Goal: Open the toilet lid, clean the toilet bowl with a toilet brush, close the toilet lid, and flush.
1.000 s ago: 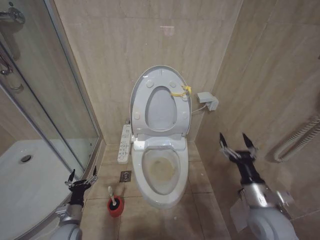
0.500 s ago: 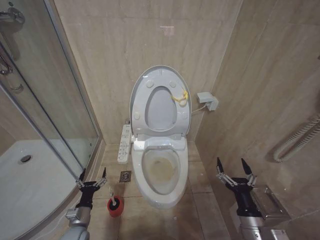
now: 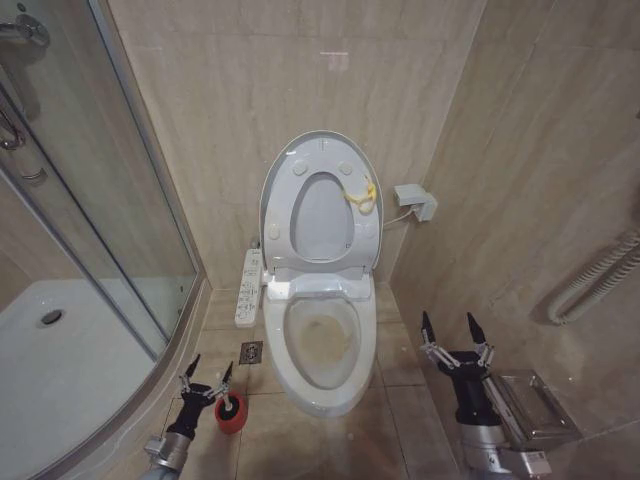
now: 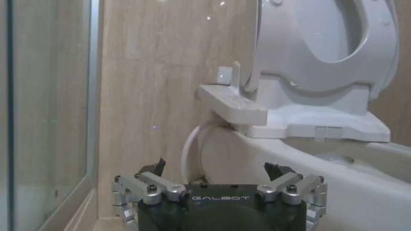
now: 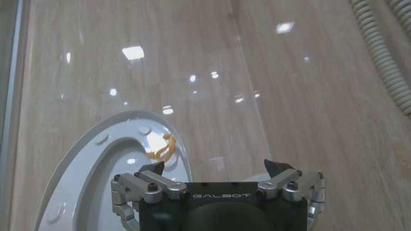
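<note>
The toilet brush (image 3: 228,402) will come loose and leave the red cup behind when I lift, because a dark gap (image 3: 234,406) can be seen inside the cup's rim.
The toilet lid (image 3: 320,215) stands raised against the back wall, a yellow strap (image 3: 358,192) hanging at its right edge. Below it the toilet bowl (image 3: 368,345) lies uncovered, brownish stain inside. The toilet brush (image 3: 231,404) sits in a small red cup (image 3: 232,418) on the floor left of the bowl. My left gripper (image 3: 210,366) hovers open just above and left of the cup, holding nothing. My right gripper (image 3: 448,322) is open and empty, right of the bowl. In the left wrist view the open left gripper (image 4: 214,166) faces the bowl's side (image 4: 334,183); the right gripper (image 5: 215,164) faces the lid (image 5: 96,168).
A glass shower door (image 3: 110,230) and white shower tray (image 3: 50,350) close off the left. A control panel (image 3: 248,288) juts beside the seat, with a floor drain (image 3: 251,352) below. A wall box (image 3: 415,202), corrugated hose (image 3: 590,285) and metal holder (image 3: 530,405) line the right wall.
My left gripper has slid right and down to the red cup. My right gripper has dropped and drawn in toward the bowl. The yellow strap has sagged slightly.
</note>
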Controlling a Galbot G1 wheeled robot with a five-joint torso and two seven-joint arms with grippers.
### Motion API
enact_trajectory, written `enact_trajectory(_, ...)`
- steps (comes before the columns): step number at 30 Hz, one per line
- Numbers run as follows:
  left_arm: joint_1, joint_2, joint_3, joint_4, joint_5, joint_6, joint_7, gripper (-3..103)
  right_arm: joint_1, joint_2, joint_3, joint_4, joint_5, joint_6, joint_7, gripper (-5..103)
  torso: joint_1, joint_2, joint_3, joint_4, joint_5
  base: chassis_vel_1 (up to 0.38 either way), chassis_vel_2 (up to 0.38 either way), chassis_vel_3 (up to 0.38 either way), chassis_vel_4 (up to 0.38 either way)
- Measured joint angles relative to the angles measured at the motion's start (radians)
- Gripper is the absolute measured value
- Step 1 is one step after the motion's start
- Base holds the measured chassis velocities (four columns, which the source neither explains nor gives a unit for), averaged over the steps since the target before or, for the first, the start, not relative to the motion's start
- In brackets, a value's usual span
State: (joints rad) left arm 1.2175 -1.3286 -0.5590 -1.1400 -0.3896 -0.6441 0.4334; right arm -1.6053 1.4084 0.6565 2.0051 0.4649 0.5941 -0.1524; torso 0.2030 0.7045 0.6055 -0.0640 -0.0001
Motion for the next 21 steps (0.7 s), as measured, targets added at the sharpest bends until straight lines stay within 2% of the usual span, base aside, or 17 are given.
enact_trajectory(5,-0.039,-0.033,-0.008,0.109,0.027,-0.027,-0.003,100,0.028,-0.013,0.003,-0.027,0.083,0.032,-0.021,100,0.0,0.0,0.0,-0.0001,0.0002,0.0,0.0,0.0,0.0)
enact_trajectory(10,-0.06,-0.049,-0.022,0.164,0.053,-0.032,-0.027,100,0.053,-0.025,0.013,-0.048,0.132,0.042,-0.029,100,0.0,0.0,0.0,0.0,0.0002,0.0,0.0,0.0,0.0)
enact_trajectory(18,-0.118,-0.053,-0.01,0.232,0.106,-0.031,-0.05,100,0.06,-0.034,0.022,-0.046,0.151,0.042,-0.03,100,0.0,0.0,0.0,0.0001,0.0002,0.0,0.0,0.0,0.0)
enact_trajectory(21,-0.152,-0.059,0.01,0.266,0.179,-0.029,-0.064,100,0.047,-0.034,0.021,-0.037,0.147,0.042,-0.034,100,0.0,0.0,0.0,-0.0005,0.0002,0.0,0.0,0.0,0.0)
